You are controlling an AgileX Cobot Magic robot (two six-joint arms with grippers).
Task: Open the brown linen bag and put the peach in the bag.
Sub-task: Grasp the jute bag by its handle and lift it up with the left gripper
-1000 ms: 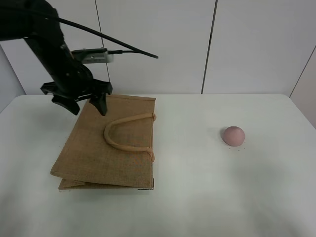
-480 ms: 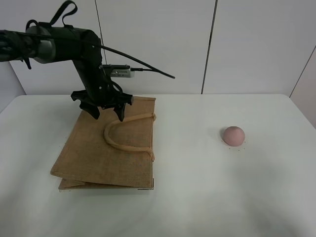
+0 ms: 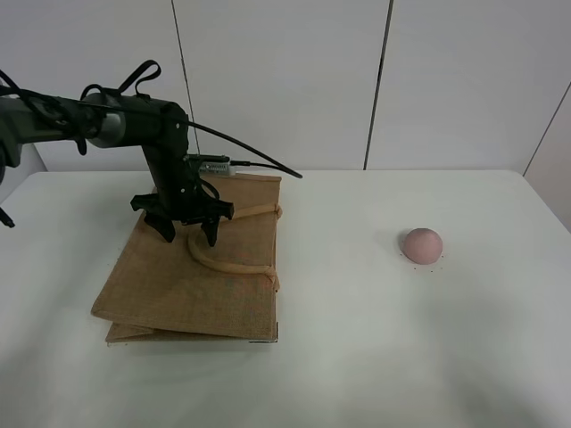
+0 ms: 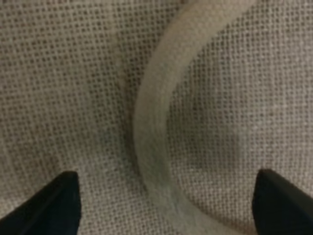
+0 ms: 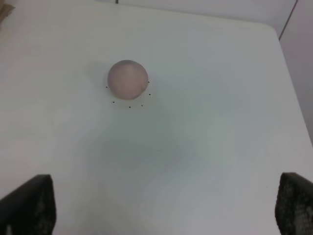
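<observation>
My gripper will make the brown linen bag (image 3: 183,290) open wide when it lifts the beige handle, and the bag's lower layer should stay down, because both handle ends (image 3: 270,273) join the top layer's edge.
The brown linen bag (image 3: 192,276) lies flat and folded on the left of the white table, its beige loop handle (image 3: 234,264) on top. My left gripper (image 3: 188,234) is open and low over the bag's far part, its fingers astride the handle's curved end. In the left wrist view the handle (image 4: 151,127) runs between the two dark fingertips (image 4: 51,205) over the coarse weave. The peach (image 3: 421,244) sits alone on the table at the right. In the right wrist view the peach (image 5: 127,79) lies well ahead of my open, empty right gripper (image 5: 161,210).
The white table (image 3: 357,339) stretches between bag and peach. White wall panels stand behind it. The left arm's cable (image 3: 259,164) loops above the bag's far edge. The right arm is out of the exterior high view.
My left gripper has moved right and down from beyond the bag's far left corner onto the handle's curved end. Bag and peach have not moved.
</observation>
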